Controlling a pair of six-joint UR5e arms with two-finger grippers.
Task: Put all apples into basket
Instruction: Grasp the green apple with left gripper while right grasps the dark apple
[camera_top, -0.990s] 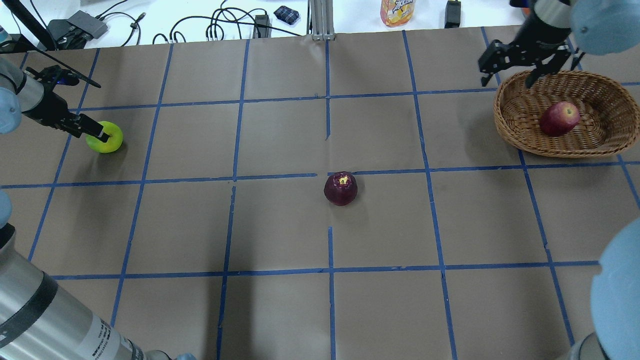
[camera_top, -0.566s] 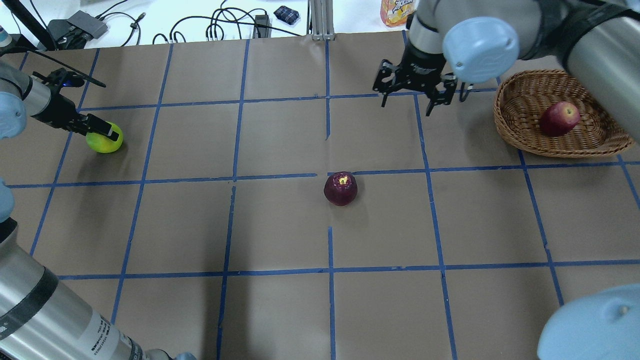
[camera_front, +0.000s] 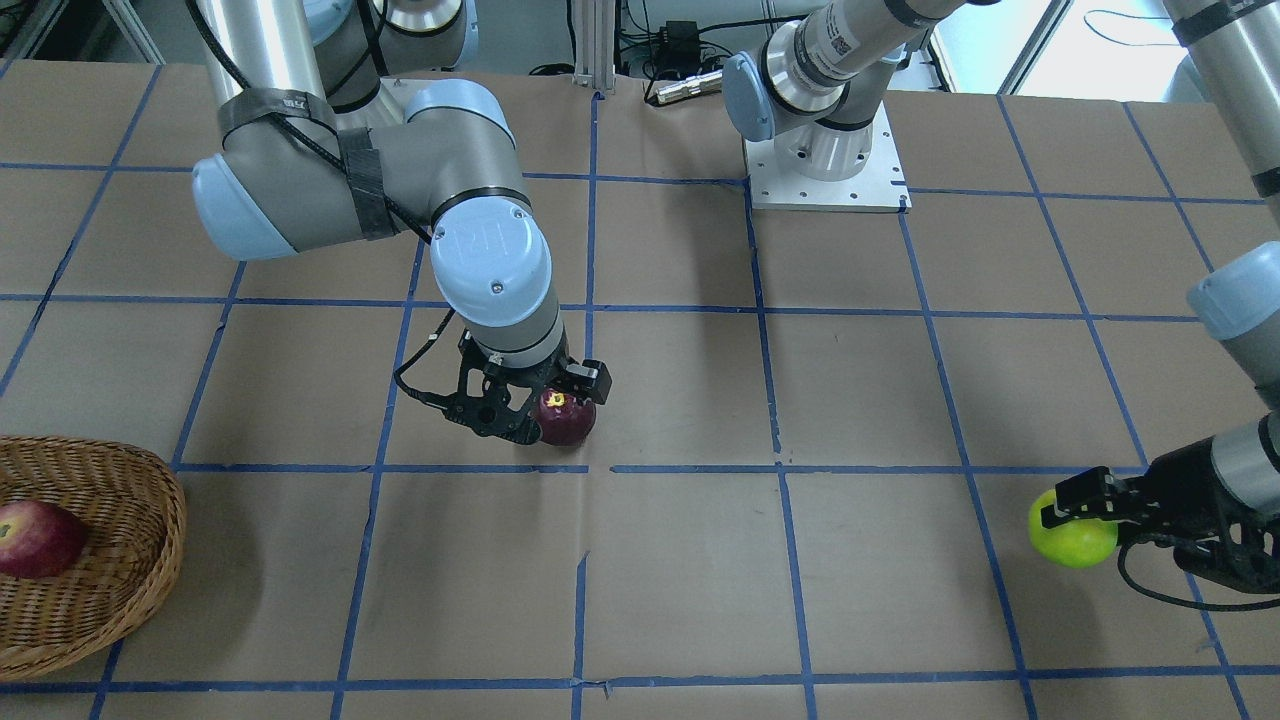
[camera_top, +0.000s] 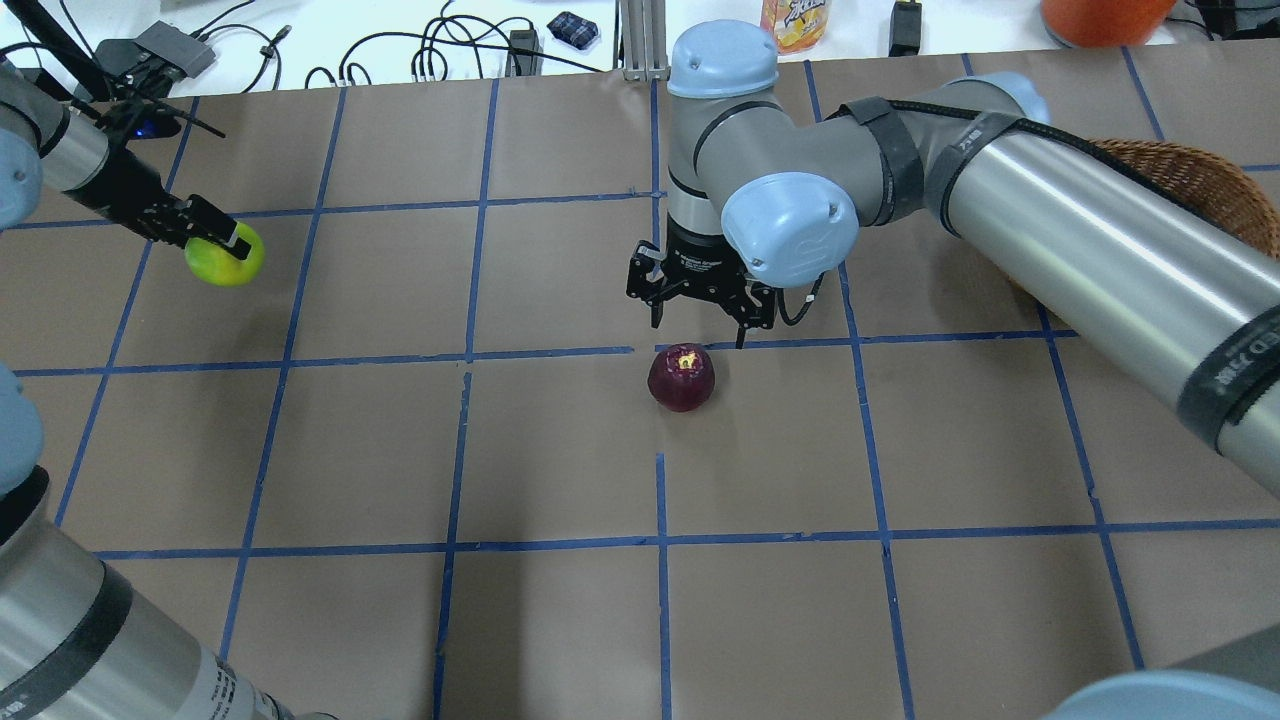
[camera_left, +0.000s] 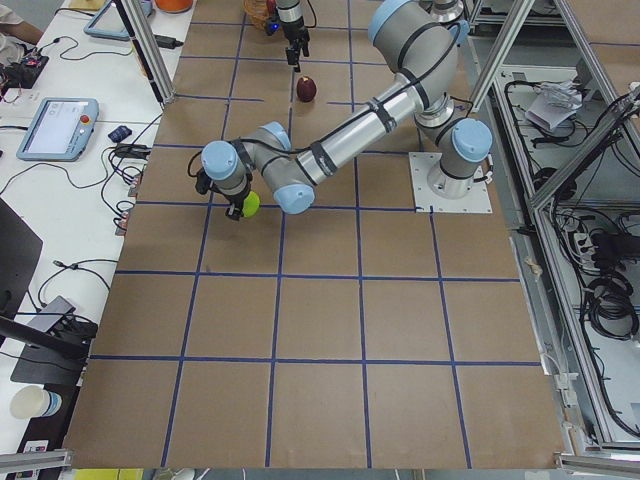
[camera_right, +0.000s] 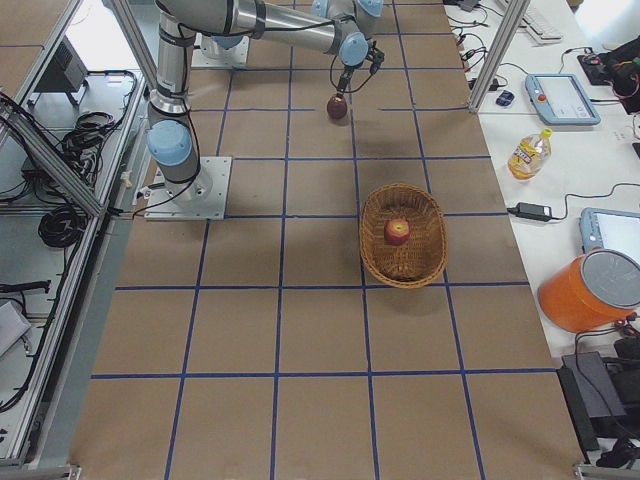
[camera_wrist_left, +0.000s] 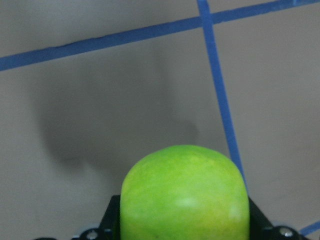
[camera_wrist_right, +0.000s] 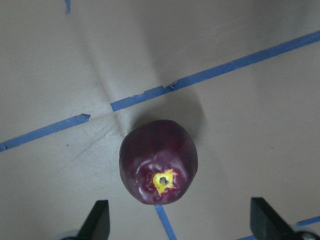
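Observation:
I should first carry the dark maroon apple into the basket (camera_front: 120, 586) with my right gripper, because it takes up the middle handover spot for the lime green apple.
My left gripper (camera_top: 218, 240) is shut on the lime green apple (camera_top: 226, 260) and holds it just above the table at the far left; the apple shows at the bottom middle of the left wrist view (camera_wrist_left: 185, 195). My right gripper (camera_top: 698, 332) is open and hovers over the dark maroon apple (camera_top: 681, 378), which sits on the table's middle and shows between the fingers in the right wrist view (camera_wrist_right: 158, 161). The red apple (camera_front: 35, 540) lies in the wicker basket (camera_front: 120, 470). In the overhead view the right arm hides most of the basket (camera_top: 1190, 175) and the red apple.
Blue tape lines grid the brown paper table. Cables, a power brick and a juice bottle (camera_top: 795, 22) lie past the far edge. An orange bucket (camera_right: 590, 290) and tablets stand on the side bench beyond the basket.
My right arm has swung from the basket leftward to above the maroon apple, gripper still open. My left gripper has lifted the green apple slightly up and away.

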